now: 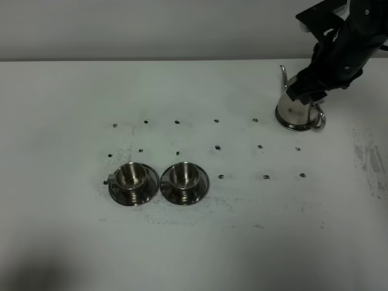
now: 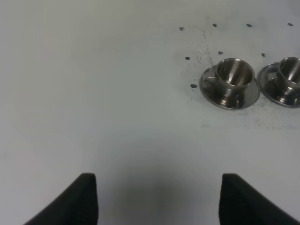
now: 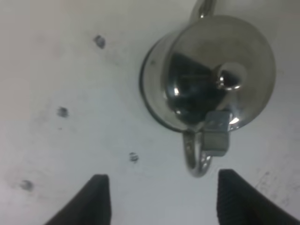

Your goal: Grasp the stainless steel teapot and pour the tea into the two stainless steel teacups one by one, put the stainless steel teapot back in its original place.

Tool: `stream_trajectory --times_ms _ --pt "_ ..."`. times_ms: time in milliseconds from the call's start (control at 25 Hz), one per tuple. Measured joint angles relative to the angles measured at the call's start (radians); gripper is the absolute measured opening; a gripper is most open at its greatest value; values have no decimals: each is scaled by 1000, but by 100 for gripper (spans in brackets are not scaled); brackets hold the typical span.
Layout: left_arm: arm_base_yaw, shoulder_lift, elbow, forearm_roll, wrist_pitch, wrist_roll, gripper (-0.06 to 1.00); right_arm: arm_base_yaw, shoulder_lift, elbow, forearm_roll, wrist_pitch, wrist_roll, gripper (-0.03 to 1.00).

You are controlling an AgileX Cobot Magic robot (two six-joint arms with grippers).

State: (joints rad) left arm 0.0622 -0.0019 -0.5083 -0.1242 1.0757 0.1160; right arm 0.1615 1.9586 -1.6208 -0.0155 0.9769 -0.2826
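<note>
I can see a shiny rim (image 1: 291, 127) sticking out under the stainless steel teapot (image 1: 292, 110), so I expect the teapot to leave a saucer behind when I pick it up.
The stainless steel teapot (image 1: 292, 113) stands upright at the far right of the white table, spout pointing away. Its lid, knob and loop handle fill the right wrist view (image 3: 211, 61). My right gripper (image 1: 309, 96) hovers just above the handle side. In the right wrist view it (image 3: 164, 199) is open, and the handle (image 3: 197, 161) lies ahead of the gap, untouched. The two stainless steel teacups (image 1: 133, 176) (image 1: 183, 175) sit side by side on saucers at centre left. The left wrist view shows both cups (image 2: 234, 74) (image 2: 290, 71). My left gripper (image 2: 159, 199) is open over bare table. The tea is hidden.
Small dark dots (image 1: 217, 147) mark the table in rows between the cups and the teapot. Scuffed grey smudges (image 1: 370, 157) run along the right edge. The back edge of the table (image 1: 151, 60) meets a grey wall.
</note>
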Motion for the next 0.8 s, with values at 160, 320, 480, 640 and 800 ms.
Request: stream_trajectory --times_ms 160,320,480,640,800 --pt "0 0 0 0 0 0 54 -24 60 -44 2 28 -31 53" --pt "0 0 0 0 0 0 54 -45 122 -110 26 75 -51 54" --pt "0 0 0 0 0 0 54 -59 177 -190 26 132 -53 54" --pt "0 0 0 0 0 0 54 -68 219 -231 26 161 -54 54" --pt "0 0 0 0 0 0 54 -70 239 -233 26 165 -54 54"
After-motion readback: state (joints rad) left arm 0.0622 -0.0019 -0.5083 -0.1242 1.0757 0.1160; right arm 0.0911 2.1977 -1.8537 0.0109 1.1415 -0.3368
